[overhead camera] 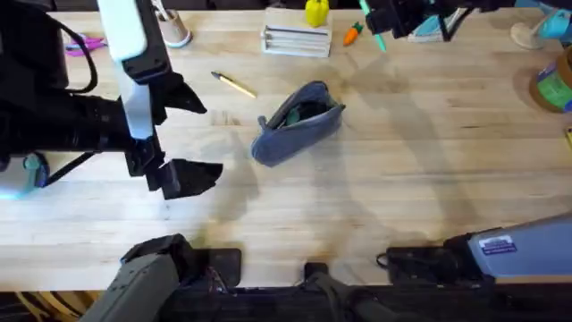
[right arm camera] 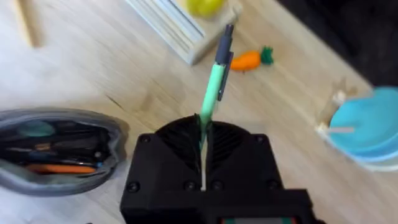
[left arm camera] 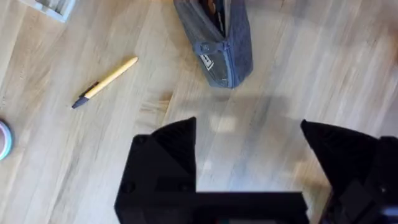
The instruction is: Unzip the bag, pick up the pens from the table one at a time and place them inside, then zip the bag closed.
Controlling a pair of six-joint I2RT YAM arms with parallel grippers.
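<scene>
The yellow-orange pen [overhead camera: 235, 85] is shorter than the bag's gaping opening [overhead camera: 305, 110], so it will lie lengthwise inside the bag when I lower it in.
The blue-grey bag [overhead camera: 298, 122] lies unzipped mid-table, with dark items showing inside it [right arm camera: 56, 149]. A yellow-orange pen [overhead camera: 234, 85] rests on the table [overhead camera: 402, 179] just left of and beyond the bag, and it also appears in the left wrist view [left arm camera: 106, 82]. My left gripper [overhead camera: 192, 134] hovers open and empty to the left of the bag [left arm camera: 217, 43], its jaws wide apart [left arm camera: 249, 162]. At the far side of the table my right gripper [overhead camera: 391, 20] is shut on the green pen [right arm camera: 213, 87], which sticks out past the fingers [right arm camera: 202, 134].
A white box [overhead camera: 295, 38], a yellow toy [overhead camera: 316, 12] and a small carrot toy [overhead camera: 351, 34] sit along the far edge. Pink scissors [overhead camera: 85, 43] lie far left, a tape roll [overhead camera: 554, 85] far right. Bare wood spreads in front of the bag.
</scene>
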